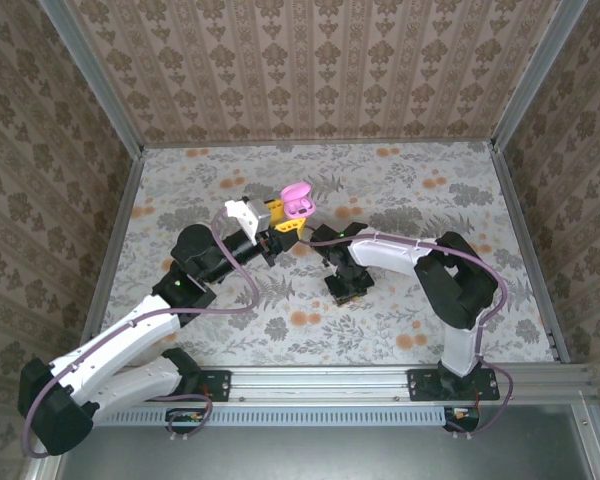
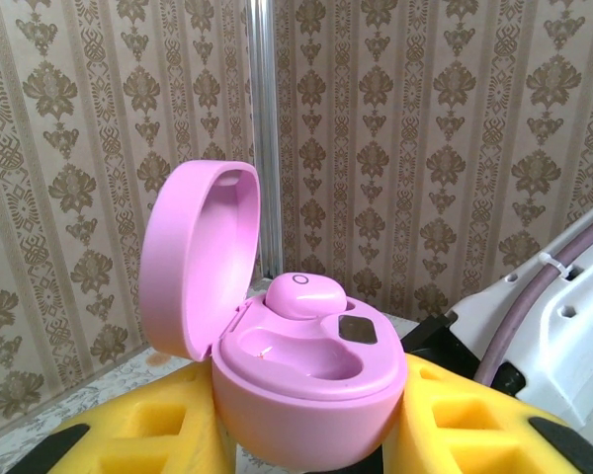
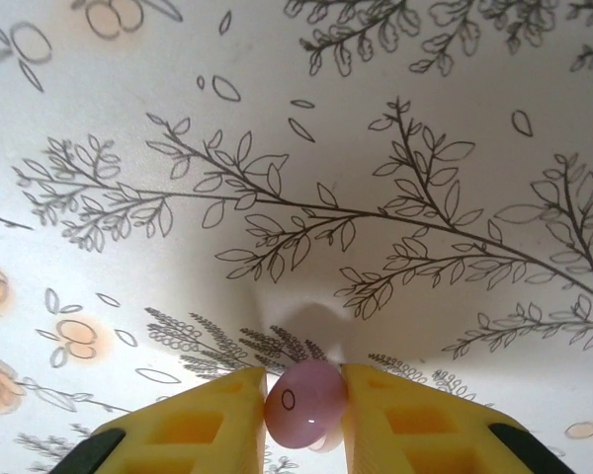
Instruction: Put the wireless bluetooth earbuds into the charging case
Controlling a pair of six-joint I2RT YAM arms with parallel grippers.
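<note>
My right gripper's fingers are holding the pink earbud [image 3: 306, 403] slanted, so they should set it on the tablecloth [image 3: 308, 334] and regrip it squarely before the charging case's near socket.
My left gripper [image 2: 311, 439] is shut on the pink charging case [image 2: 306, 390], its yellow fingers [image 2: 148, 434] pressed to both sides. The lid [image 2: 198, 257] stands open to the left. One pink earbud [image 2: 306, 294] sits in the far socket, and the near socket [image 2: 296, 351] is empty. From above, the case [image 1: 298, 202] is held up at mid-table in the left gripper [image 1: 280, 220]. My right gripper [image 3: 304, 407] points down at the tablecloth, shut on a second pink earbud [image 3: 306, 403] with both yellow pads touching it. The right gripper [image 1: 346, 292] is in front and to the right of the case.
The table [image 1: 430, 200] wears a white cloth printed with leaves and orange flowers. Patterned walls and metal frame posts [image 2: 265, 138] close it in on three sides. The right arm's white link and purple cable [image 2: 563, 316] lie close beside the case.
</note>
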